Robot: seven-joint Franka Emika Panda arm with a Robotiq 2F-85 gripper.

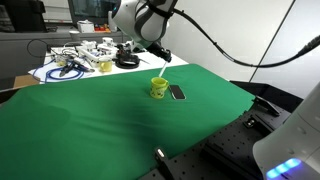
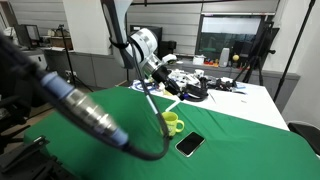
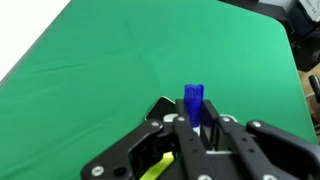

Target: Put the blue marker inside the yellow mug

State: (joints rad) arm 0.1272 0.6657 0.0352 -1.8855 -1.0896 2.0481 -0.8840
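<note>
The blue marker's lower end [image 2: 169, 109] is pointing down at the yellow mug's opening [image 2: 170, 117], so the robot's gripper should go down next until the marker is inside and then let go.
My gripper [image 3: 193, 120] is shut on the blue marker [image 3: 193, 98], whose blue cap sticks out past the fingertips in the wrist view. In both exterior views the gripper [image 1: 160, 54] [image 2: 170, 86] hangs above the green cloth, over the yellow mug [image 1: 158, 88] [image 2: 172, 123]. The mug stands upright on the cloth, and a sliver of it shows under the fingers in the wrist view [image 3: 153, 168]. The marker's white barrel shows below the fingers in both exterior views.
A flat dark phone [image 1: 177, 92] [image 2: 189, 144] lies right beside the mug. Cables and tools [image 1: 90, 58] [image 2: 205, 88] clutter the white table end behind the green cloth [image 1: 90, 125]. A thick cable [image 2: 90, 118] crosses the foreground of an exterior view.
</note>
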